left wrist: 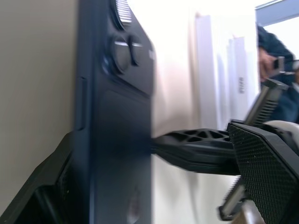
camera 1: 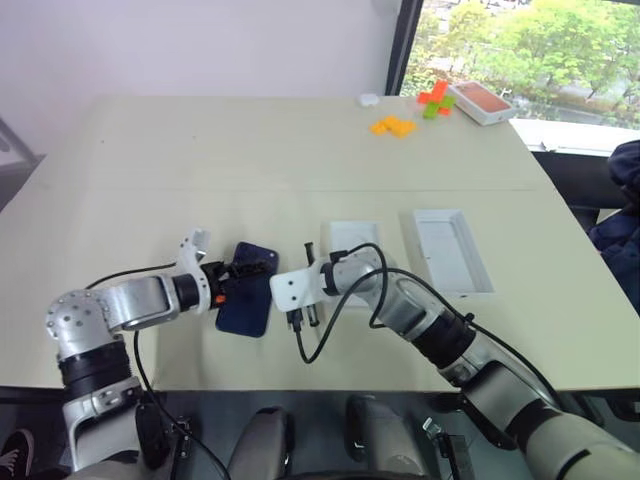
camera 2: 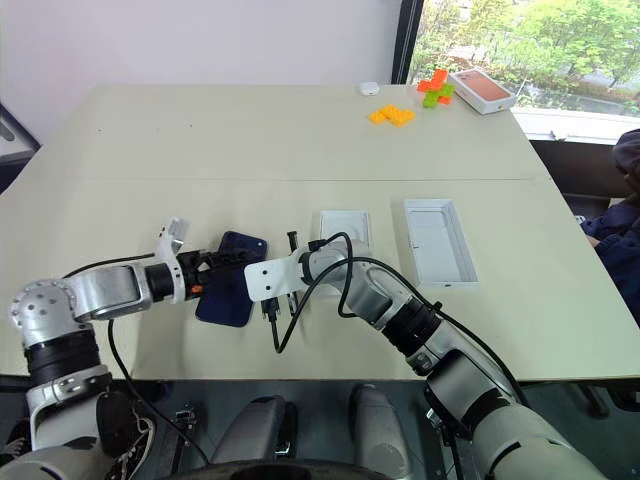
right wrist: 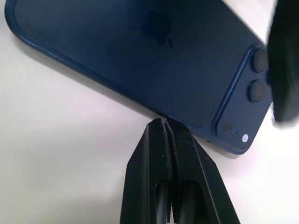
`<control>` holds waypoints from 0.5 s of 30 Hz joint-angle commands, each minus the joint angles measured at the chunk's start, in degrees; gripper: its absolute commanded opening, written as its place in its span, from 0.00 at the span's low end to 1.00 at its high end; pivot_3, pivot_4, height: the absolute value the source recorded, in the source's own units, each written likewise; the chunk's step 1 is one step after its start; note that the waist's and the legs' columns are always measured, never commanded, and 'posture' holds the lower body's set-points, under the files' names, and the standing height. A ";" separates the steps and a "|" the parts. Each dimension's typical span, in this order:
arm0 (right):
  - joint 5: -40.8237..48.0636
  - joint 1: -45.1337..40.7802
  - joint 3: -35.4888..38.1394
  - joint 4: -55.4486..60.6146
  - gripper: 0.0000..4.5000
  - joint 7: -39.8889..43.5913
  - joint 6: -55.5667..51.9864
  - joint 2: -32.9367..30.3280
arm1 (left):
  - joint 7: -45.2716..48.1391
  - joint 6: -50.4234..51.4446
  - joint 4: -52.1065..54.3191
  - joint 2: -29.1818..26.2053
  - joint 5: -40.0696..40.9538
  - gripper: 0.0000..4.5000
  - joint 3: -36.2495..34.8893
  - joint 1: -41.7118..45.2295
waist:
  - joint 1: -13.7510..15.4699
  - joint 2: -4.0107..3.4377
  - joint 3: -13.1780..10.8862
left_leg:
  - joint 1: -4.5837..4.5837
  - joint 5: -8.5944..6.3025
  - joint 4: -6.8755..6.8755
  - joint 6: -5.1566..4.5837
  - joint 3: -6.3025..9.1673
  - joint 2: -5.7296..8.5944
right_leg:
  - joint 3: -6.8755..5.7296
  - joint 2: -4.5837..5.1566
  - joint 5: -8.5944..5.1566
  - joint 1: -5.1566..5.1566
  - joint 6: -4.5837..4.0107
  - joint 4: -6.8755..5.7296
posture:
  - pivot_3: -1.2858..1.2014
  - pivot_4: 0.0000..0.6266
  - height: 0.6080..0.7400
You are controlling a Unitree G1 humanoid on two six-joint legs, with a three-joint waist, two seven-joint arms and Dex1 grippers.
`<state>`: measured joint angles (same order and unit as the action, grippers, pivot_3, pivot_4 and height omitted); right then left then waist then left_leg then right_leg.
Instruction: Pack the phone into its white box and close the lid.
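Observation:
The arm of the robot's right gripper is in the way of the phone going into the white box [camera 1: 355,236], so next the right gripper should move back, open and head to the box's near edge.
The dark blue phone [camera 1: 247,291] lies back-up near the table's front edge. My left gripper [camera 1: 236,273] is open around its left end: one finger [left wrist: 37,196] sits against the phone, while the other pad [left wrist: 266,172] stands apart from its back. My right gripper [right wrist: 162,122] is shut, with its tips touching the phone's long edge near the camera square [right wrist: 245,100]. The white box [camera 1: 350,240] sits just right of the phone, partly hidden by my right arm. The lid [camera 1: 450,250] lies open side up further right.
At the far right corner are a white box with an orange-red top [camera 1: 482,102], orange blocks [camera 1: 393,126], red and green blocks [camera 1: 435,98] and a small white round object [camera 1: 369,99]. A person in dark clothes [camera 1: 622,200] is at the right edge.

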<state>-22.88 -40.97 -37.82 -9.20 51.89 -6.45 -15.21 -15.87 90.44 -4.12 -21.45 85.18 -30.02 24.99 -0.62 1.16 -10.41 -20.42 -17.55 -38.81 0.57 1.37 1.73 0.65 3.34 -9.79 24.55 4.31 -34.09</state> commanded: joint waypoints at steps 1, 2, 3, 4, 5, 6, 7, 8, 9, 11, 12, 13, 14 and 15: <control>0.30 -0.22 1.08 1.55 0.00 -0.35 1.00 0.26 | -2.17 0.17 -1.72 -1.23 1.23 0.94 2.73 -1.57 | -0.19 0.00 0.00 | 0.00 0.00 0.00 0.00 0.00 0.00 | 0.00 0.00 0.00 0.01 0.00 0.00 | 0.52 0.24 1.00; 0.31 -0.21 1.19 1.56 0.00 -0.40 0.99 0.23 | -2.54 -0.20 -2.07 -1.75 1.46 0.87 2.79 -1.66 | -0.27 0.00 0.00 | 0.00 0.00 0.01 0.01 0.01 0.00 | 0.00 -0.01 0.00 0.01 0.01 -0.01 | 0.52 0.24 1.00; 0.28 -0.22 1.23 1.59 0.00 -0.42 1.00 0.19 | -2.92 -0.67 -2.44 -2.13 2.13 0.80 2.99 -1.73 | -0.33 0.00 0.00 | 0.01 0.01 0.01 0.01 0.01 0.00 | 0.00 -0.02 -0.01 0.02 0.01 -0.01 | 0.52 0.24 1.00; 0.27 -0.22 1.26 1.60 0.00 -0.45 0.98 0.19 | -3.29 -1.14 -2.67 -2.50 2.77 0.69 3.34 -1.87 | -0.36 0.01 -0.01 | 0.01 0.01 0.02 0.02 0.01 -0.01 | 0.00 -0.03 -0.01 0.02 0.01 -0.01 | 0.52 0.24 1.00; 0.27 -0.21 1.30 1.62 0.00 -0.47 0.97 0.17 | -3.57 -1.54 -2.77 -2.87 3.33 0.58 3.75 -2.06 | -0.39 0.01 -0.01 | 0.01 0.01 0.02 0.02 0.02 -0.02 | 0.00 -0.04 -0.01 0.03 0.01 -0.02 | 0.52 0.24 1.00; 0.22 -0.22 1.32 1.58 0.00 -0.53 1.02 0.12 | -3.75 -1.89 -2.81 -3.19 3.91 0.46 4.12 -2.34 | -0.39 0.01 -0.01 | 0.00 0.01 0.02 0.02 0.02 -0.02 | 0.00 -0.04 -0.01 0.04 0.01 -0.02 | 0.52 0.24 1.00; 0.18 -0.20 1.33 1.54 0.00 -0.57 1.08 0.07 | -4.08 -2.39 -2.89 -3.46 4.80 0.34 4.50 -2.67 | -0.40 0.01 -0.02 | 0.00 0.01 0.02 0.02 0.02 -0.02 | 0.00 -0.04 -0.01 0.04 0.01 -0.01 | 0.52 0.24 1.00; 0.16 -0.15 1.35 1.53 0.00 -0.60 1.11 -0.02 | -4.41 -2.85 -2.84 -3.83 5.56 0.26 4.90 -3.07 | -0.41 0.00 -0.03 | -0.01 0.01 0.02 0.02 0.02 -0.02 | 0.00 -0.04 -0.01 0.05 0.01 -0.01 | 0.52 0.24 1.00; 0.11 -0.09 1.35 1.51 0.00 -0.65 1.15 -0.10 | -4.67 -3.33 -2.81 -4.21 6.29 0.14 5.32 -3.47 | -0.35 0.06 -0.03 | -0.02 0.01 0.02 0.02 0.01 -0.02 | 0.01 -0.03 -0.02 0.06 0.01 -0.01 | 0.52 0.24 1.00; 0.00 0.08 1.37 1.55 0.00 -0.66 1.20 -0.24 | -5.48 -4.72 -2.75 -5.04 8.62 0.01 6.42 -4.39 | -0.38 0.09 -0.01 | -0.02 0.02 0.02 0.04 0.05 -0.03 | -0.04 -0.03 -0.02 0.05 0.00 -0.01 | 0.52 0.24 1.00; -0.07 0.15 1.40 1.56 0.00 -0.66 1.23 -0.30 | -5.82 -5.40 -2.65 -5.56 9.68 0.01 7.02 -4.80 | -0.39 0.09 -0.01 | -0.03 0.02 0.02 0.04 0.05 -0.04 | -0.04 -0.03 -0.05 0.06 -0.05 -0.01 | 0.52 0.24 1.00; -0.12 0.20 1.42 1.56 0.00 -0.65 1.27 -0.33 | -6.18 -6.10 -2.55 -6.07 10.68 0.01 7.65 -5.15 | -0.41 0.09 -0.01 | -0.02 0.02 0.03 0.04 0.05 -0.04 | -0.04 -0.03 -0.10 0.06 -0.13 -0.01 | 0.52 0.24 1.00; -0.11 0.20 1.55 1.58 0.00 -0.64 1.28 -0.42 | -6.14 -6.90 -2.47 -6.62 12.09 0.01 8.12 -5.59 | -0.41 0.09 -0.01 | -0.02 0.02 0.05 0.04 0.05 -0.04 | -0.04 -0.03 -0.11 0.06 -0.15 -0.01 | 0.52 0.24 1.00; -0.11 0.17 1.65 1.61 0.00 -0.65 1.33 -0.52 | -6.48 -8.05 -2.49 -7.09 13.86 0.01 8.59 -6.08 | -0.40 0.09 -0.01 | -0.02 0.02 0.06 0.04 0.05 -0.04 | -0.04 -0.03 -0.12 0.07 -0.16 -0.01 | 0.52 0.24 1.00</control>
<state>-23.39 -40.61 -37.55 -9.23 51.64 -5.82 -15.87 -21.02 83.14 -6.82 -27.54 96.82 -23.18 20.13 -1.02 1.25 -10.42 -20.45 -17.54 -38.75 0.61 1.42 1.68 0.61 3.30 -9.92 24.62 4.13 -34.11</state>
